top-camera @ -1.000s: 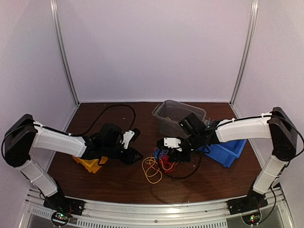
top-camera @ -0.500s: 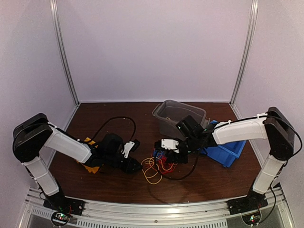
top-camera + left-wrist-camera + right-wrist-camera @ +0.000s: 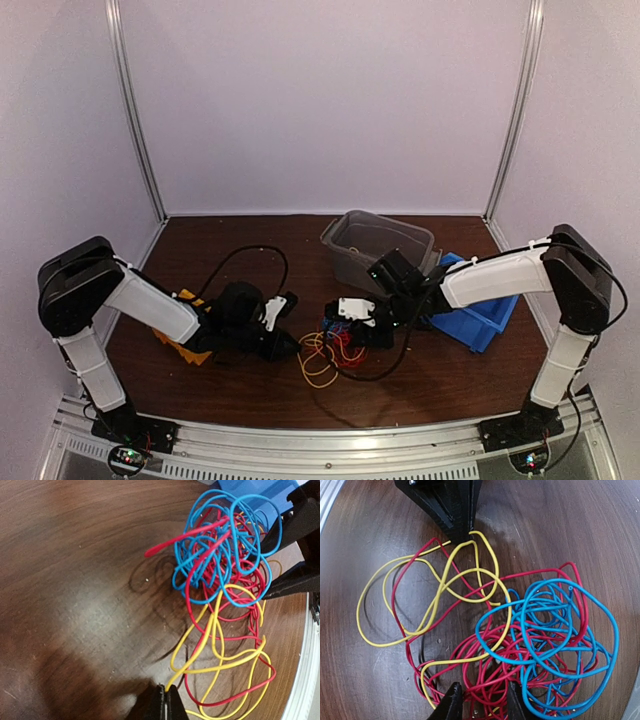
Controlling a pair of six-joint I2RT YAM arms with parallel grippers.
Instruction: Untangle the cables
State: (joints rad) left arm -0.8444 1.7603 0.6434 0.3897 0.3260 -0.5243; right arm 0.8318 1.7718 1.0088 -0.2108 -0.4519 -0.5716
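Note:
The yellow cable is still in among the red loops [image 3: 427,695]. Next, I lift the pinched yellow loop [image 3: 173,679] high with my left gripper until that cable hangs free.
The cables [image 3: 335,345] lie in one tangle on the brown table between the arms: blue loops [image 3: 220,545], red loops [image 3: 490,680] and yellow loops [image 3: 215,630] [image 3: 435,605]. My left gripper [image 3: 165,692] [image 3: 290,345] is low at the tangle's left edge, shut on a yellow cable partway along its length. The right wrist view shows it [image 3: 467,532] pinching that yellow loop. My right gripper [image 3: 484,700] [image 3: 352,325] stands on the tangle's right side, jaws apart, with loose red loops between its fingers [image 3: 452,702].
A clear plastic tub [image 3: 375,245] and a blue bin [image 3: 480,315] stand behind the right gripper. A yellow object [image 3: 185,335] lies under the left arm. Black robot cables [image 3: 240,255] loop across the table.
My left gripper came down to the right and closed on the yellow cable. My right gripper shifted a little left over the tangle, its jaws unchanged.

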